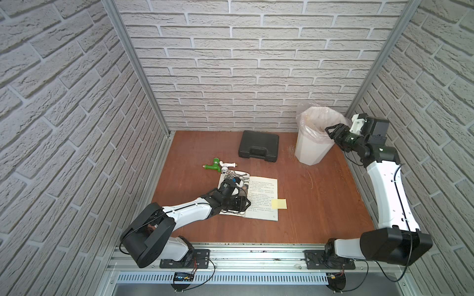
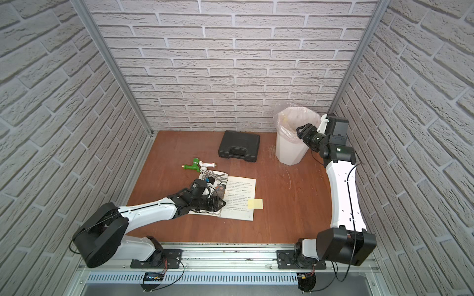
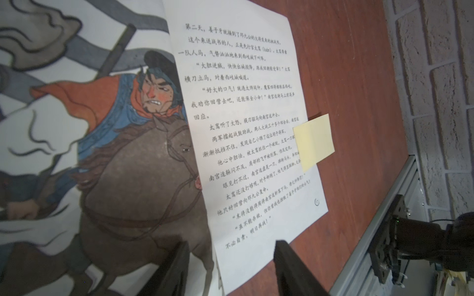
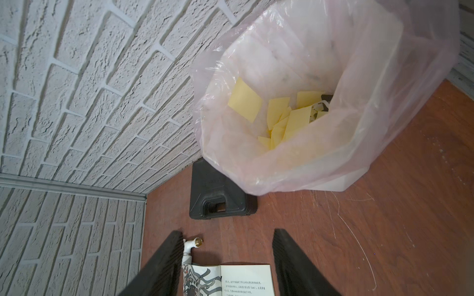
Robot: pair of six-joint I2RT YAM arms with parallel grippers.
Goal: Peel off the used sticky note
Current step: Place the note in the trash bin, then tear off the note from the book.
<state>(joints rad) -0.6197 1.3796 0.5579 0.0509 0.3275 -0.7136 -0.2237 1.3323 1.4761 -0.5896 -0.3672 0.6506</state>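
The sticky note's loose end hangs over the book's edge (image 1: 277,203), so my empty right gripper keeps going down toward the book and closes on that loose end (image 1: 283,203).
An open book (image 1: 261,194) lies in the middle of the table. A yellow sticky note (image 1: 279,204) is stuck on the outer edge of its text page, overhanging the wood; it also shows in the left wrist view (image 3: 314,142). My left gripper (image 1: 247,203) sits low over the picture page, open, nothing between its fingers (image 3: 287,258). My right gripper (image 1: 328,129) hangs at the rim of the white bin (image 1: 310,148) at the back right, open and empty. Several yellow notes (image 4: 245,102) lie inside the bin's pink bag (image 4: 384,128).
A black plastic case (image 1: 258,146) lies at the back centre, left of the bin. A green tap fitting (image 1: 214,165) and a white one (image 1: 229,164) lie just behind the book. Brick walls close in three sides; a metal rail (image 1: 243,253) runs along the front.
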